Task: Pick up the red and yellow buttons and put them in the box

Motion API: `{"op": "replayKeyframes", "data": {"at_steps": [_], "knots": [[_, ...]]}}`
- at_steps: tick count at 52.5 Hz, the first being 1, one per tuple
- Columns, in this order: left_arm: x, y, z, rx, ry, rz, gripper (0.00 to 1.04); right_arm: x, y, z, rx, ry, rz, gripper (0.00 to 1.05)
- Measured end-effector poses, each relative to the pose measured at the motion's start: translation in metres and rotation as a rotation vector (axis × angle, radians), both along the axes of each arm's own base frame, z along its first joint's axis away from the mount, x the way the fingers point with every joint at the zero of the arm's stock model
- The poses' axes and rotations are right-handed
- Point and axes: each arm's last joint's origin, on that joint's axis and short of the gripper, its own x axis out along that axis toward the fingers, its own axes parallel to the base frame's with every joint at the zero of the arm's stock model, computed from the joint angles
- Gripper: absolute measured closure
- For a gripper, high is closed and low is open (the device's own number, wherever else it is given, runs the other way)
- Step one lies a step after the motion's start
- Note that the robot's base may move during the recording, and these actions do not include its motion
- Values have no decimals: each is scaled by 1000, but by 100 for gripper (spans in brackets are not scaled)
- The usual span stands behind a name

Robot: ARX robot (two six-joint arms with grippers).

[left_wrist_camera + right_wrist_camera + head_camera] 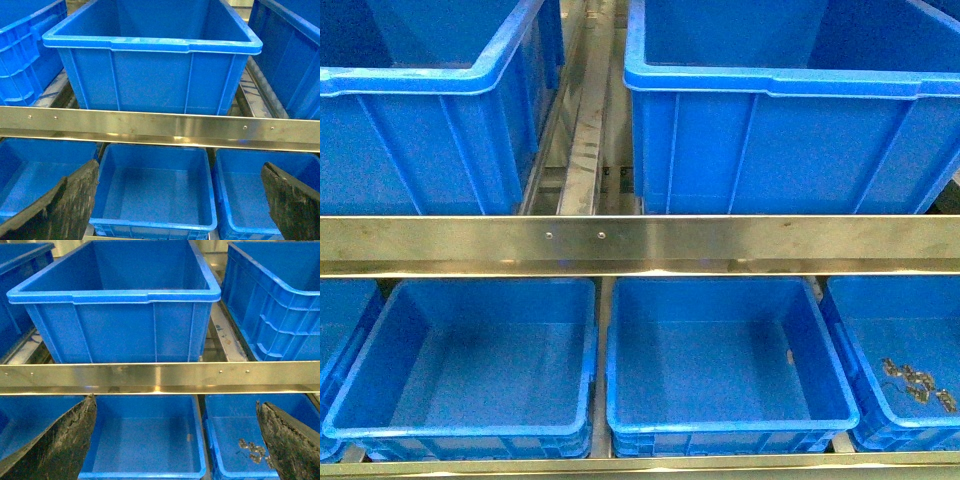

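Observation:
Tall walls (410, 150) keep the bottoms of the upper blue boxes out of sight. I should expect the yellow button to be in one of those boxes, among green buttons.
No red or yellow buttons show in any view. Several blue boxes stand on two shelf levels, and I cannot tell which is the task's box. In the left wrist view my left gripper (175, 210) is open, its dark fingers (55, 210) spread wide in front of a bare lower box (155, 225). My right gripper (175, 445) is open too, with its fingers (292, 445) apart before another lower box (200, 440) that holds only a small brown speck (189, 437). Neither arm appears in the front view.
A steel rail (640, 243) crosses between the shelf levels. Two large blue boxes (790, 140) (420, 150) stand above it. Below, the right-hand box (860, 400) holds small grey metal parts (918, 382), also seen as metal parts (252, 450) from the right wrist.

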Motion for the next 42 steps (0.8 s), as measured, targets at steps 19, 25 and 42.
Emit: {"op": "replayKeyframes", "data": {"at_steps": [19, 25, 42], "knots": [[0, 0, 0, 0, 0, 0, 8, 0, 0, 0, 0, -1, 0, 7], [0, 0, 0, 0, 0, 0, 8, 0, 0, 0, 0, -1, 0, 7], [0, 0, 0, 0, 0, 0, 8, 0, 0, 0, 0, -1, 0, 7]]}}
